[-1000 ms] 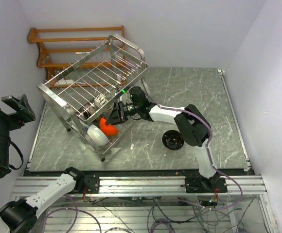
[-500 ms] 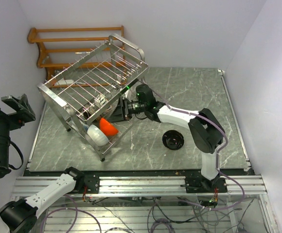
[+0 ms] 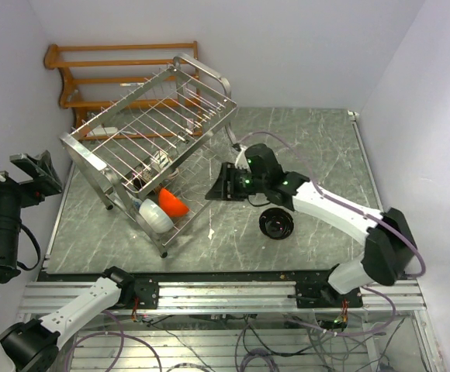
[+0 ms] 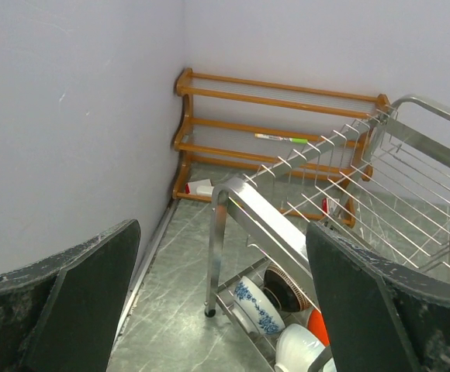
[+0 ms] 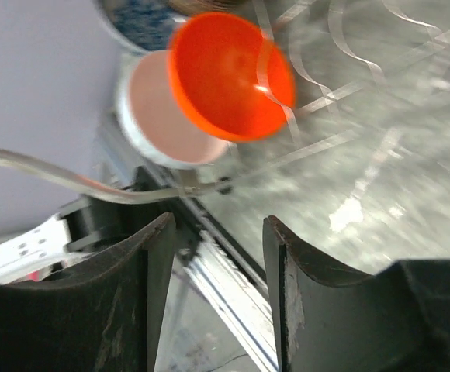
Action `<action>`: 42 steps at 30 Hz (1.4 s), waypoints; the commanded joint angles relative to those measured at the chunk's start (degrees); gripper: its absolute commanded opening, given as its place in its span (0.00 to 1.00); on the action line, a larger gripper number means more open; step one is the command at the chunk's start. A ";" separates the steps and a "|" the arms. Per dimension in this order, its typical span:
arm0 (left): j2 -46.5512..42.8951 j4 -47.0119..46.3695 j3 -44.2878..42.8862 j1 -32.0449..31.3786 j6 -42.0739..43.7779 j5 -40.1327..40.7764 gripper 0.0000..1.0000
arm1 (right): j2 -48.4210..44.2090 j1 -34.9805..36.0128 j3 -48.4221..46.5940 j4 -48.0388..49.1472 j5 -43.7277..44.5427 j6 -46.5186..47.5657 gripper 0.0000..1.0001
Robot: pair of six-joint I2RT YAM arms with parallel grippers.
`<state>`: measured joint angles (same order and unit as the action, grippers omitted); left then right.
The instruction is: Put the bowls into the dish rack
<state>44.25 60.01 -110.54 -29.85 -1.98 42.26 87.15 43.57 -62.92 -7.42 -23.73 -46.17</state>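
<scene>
The dark bowl [image 3: 276,223] has its opening facing up and is clear of the dish rack. My open right gripper should go on moving toward the bowl's rim [image 3: 261,225] and close across it.
The silver wire dish rack [image 3: 143,147] stands at the back left, and also shows in the left wrist view [image 4: 287,232]. Its lower tier holds the orange-red bowl [image 3: 173,203], the white bowl [image 3: 154,216], the blue-and-white bowl [image 4: 256,306] and a dark bowl with a brown rim [image 4: 287,287], all on edge. The right wrist view shows the orange-red bowl [image 5: 229,74] and the white bowl [image 5: 159,108]. My right gripper [image 3: 212,191] is open and empty, just right of the rack; its view shows nothing in its gap [image 5: 219,225]. My left gripper [image 3: 32,172] is open and empty, far left [image 4: 223,232].
A dark bowl [image 3: 275,224] sits on the marble table [image 3: 318,139] under my right arm. A brown wooden slatted rack [image 3: 116,74] stands against the back wall behind the dish rack. White walls close in the left, back and right sides.
My right gripper has pulled back to the right, out of the dish rack, and its arm has swung right. The orange-red bowl stays in the lower tier. The left arm has barely moved.
</scene>
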 commanded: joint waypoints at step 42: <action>-3.12 -4.22 7.08 -3.82 -2.42 0.13 0.99 | -6.37 3.93 9.27 -38.20 38.52 3.15 0.00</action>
<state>41.56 58.06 -103.50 -33.23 -3.70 42.26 82.70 45.60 -52.56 -44.53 15.92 -41.65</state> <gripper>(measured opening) 0.991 0.047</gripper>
